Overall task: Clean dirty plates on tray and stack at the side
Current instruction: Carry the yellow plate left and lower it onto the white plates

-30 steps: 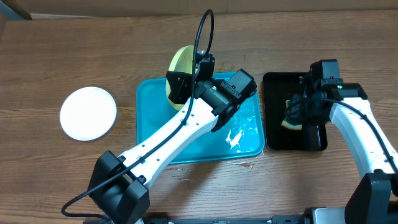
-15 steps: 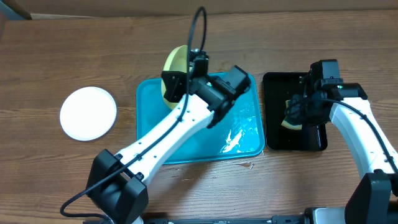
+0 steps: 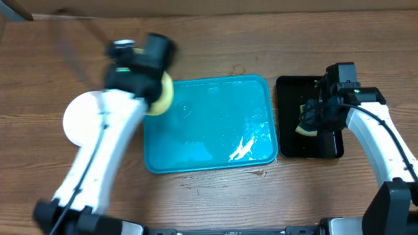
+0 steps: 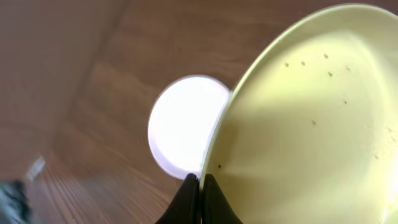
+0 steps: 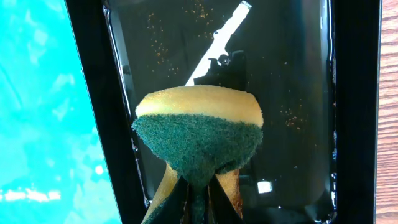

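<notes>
My left gripper is holding the pale yellow-green plate (image 3: 161, 97) by its rim, and the white plate's top (image 3: 80, 119) is clear. I should keep moving there until the plates are stacked.
My left gripper (image 4: 200, 180) is shut on the rim of a pale yellow-green plate (image 4: 311, 124), which it holds tilted in the air. The overhead view shows this plate (image 3: 163, 95) over the left edge of the turquoise tray (image 3: 209, 124), next to a white plate (image 3: 73, 123) lying on the table. The left wrist view shows the white plate (image 4: 186, 124) below and beyond the held one. No plates lie in the tray, only wet streaks. My right gripper (image 5: 198, 186) is shut on a yellow and green sponge (image 5: 199, 130) over the black tray (image 5: 292, 93).
The black tray (image 3: 287, 147) stands just right of the turquoise tray and holds a film of liquid. The left arm (image 3: 98, 163) crosses the table's left part and covers the white plate's right side. The right arm (image 3: 382, 143) runs along the right edge.
My left arm has swung left with the yellow-green plate, from over the tray's back edge to its left edge beside the white plate. The right arm and sponge have not moved.
</notes>
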You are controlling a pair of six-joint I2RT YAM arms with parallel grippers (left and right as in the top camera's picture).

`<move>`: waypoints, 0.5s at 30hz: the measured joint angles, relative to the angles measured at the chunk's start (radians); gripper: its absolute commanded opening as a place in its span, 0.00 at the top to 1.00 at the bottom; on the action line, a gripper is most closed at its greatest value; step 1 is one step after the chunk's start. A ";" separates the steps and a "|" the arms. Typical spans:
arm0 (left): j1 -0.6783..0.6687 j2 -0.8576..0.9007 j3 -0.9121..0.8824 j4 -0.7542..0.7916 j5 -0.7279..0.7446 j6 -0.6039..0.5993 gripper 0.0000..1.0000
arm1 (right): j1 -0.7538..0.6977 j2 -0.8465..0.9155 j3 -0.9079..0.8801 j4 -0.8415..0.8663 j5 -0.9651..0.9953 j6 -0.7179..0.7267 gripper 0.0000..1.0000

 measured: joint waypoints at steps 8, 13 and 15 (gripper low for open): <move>0.446 -0.021 0.000 -0.003 0.414 0.142 0.96 | 0.000 0.000 0.000 0.001 0.000 0.000 0.95; 0.645 -0.003 0.000 0.006 0.518 0.175 0.96 | 0.000 0.000 0.000 0.000 0.000 0.000 0.95; 0.697 0.012 0.000 0.014 0.534 0.181 0.96 | 0.000 0.000 0.000 0.000 0.000 0.000 0.95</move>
